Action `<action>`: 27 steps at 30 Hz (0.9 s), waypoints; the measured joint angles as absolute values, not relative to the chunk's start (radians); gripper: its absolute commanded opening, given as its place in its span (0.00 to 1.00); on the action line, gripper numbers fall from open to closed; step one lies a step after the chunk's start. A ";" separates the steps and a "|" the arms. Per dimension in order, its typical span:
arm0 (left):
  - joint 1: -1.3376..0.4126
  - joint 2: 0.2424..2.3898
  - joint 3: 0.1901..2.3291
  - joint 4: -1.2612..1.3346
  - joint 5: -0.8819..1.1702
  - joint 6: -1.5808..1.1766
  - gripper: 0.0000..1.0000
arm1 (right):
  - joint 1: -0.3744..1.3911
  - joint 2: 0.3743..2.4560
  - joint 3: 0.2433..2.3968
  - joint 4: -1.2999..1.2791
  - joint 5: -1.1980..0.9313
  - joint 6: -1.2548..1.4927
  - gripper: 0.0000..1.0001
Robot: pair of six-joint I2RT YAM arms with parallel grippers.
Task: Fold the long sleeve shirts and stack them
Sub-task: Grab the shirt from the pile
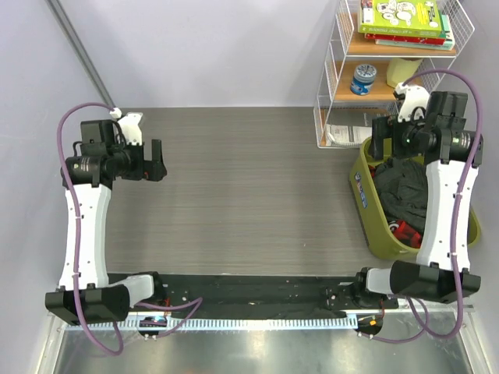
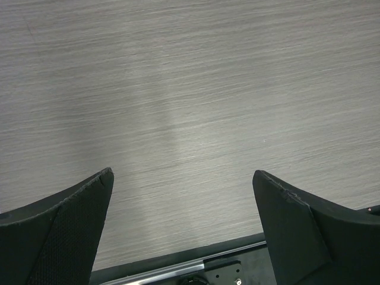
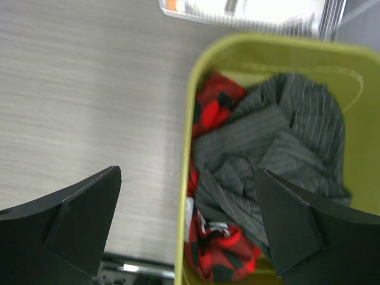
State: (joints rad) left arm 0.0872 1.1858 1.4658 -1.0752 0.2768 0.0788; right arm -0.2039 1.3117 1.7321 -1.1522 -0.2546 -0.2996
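Observation:
I should next lower my right gripper into the basket until its fingers straddle charcoal folds (image 1: pixel 411 179), as the charcoal shirt lies uncovered over the red and black cloth (image 1: pixel 404 224).
A dark charcoal pinstriped long sleeve shirt (image 3: pixel 279 148) lies crumpled in an olive-green basket (image 3: pixel 184 202) at the table's right edge; it also shows in the top view (image 1: pixel 401 187). Red and black cloth (image 3: pixel 219 243) lies under and beside it. My right gripper (image 3: pixel 187 172) is open and empty, held above the basket's left rim; in the top view the right gripper (image 1: pixel 387 134) sits over the basket (image 1: pixel 366 210). My left gripper (image 2: pixel 183 175) is open and empty above bare grey table; in the top view the left gripper (image 1: pixel 158 161) is at the far left.
A white wire shelf (image 1: pixel 331 93) with books, a tin and papers stands behind the basket at the back right. A grey pole (image 1: pixel 78 47) leans at the back left. A black rail (image 1: pixel 249 292) runs along the table's near edge.

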 measured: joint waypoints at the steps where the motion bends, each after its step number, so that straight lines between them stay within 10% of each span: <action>1: 0.087 1.193 1.466 -1.076 0.276 0.080 1.00 | -0.229 1.325 1.732 -1.169 -0.260 -0.313 1.00; 13: 0.087 1.236 1.468 -1.091 0.297 0.091 1.00 | -0.583 1.476 1.656 -1.288 -0.236 -0.574 1.00; 27: 0.087 1.246 1.413 -1.089 0.287 0.096 1.00 | -0.577 1.740 1.289 -1.003 -0.129 -0.604 0.91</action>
